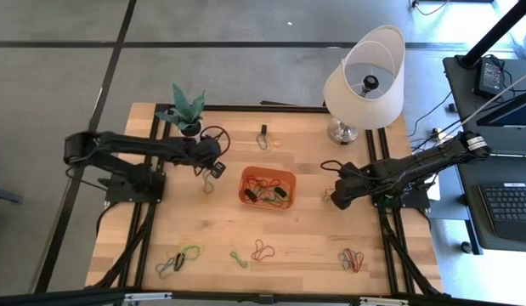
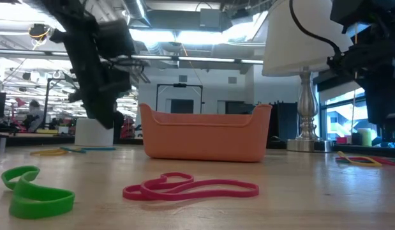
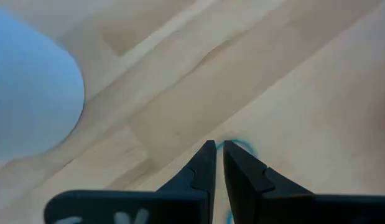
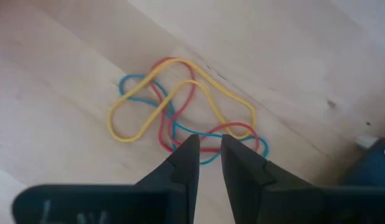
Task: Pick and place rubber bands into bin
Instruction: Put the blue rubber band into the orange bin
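Observation:
Next, my left gripper opens, goes around the rubber band's loop and pinches it before going to the bin, because the blue rubber band is just beyond my left gripper's nearly closed fingers.
The orange bin sits mid-table with several rubber bands in it; in the low view its near wall faces me. My left gripper hangs just left of the bin, tipped down over a few loose bands. Its fingers are narrowly open, and a thin blue band lies on the wood just past the tips. My right gripper stands right of the bin, narrowly open, above a tangle of yellow, red and blue bands lying flat on the table.
More bands lie near the front edge: green ones, a red one and a red-orange pair. A white-shaded lamp stands far right and a potted plant far left.

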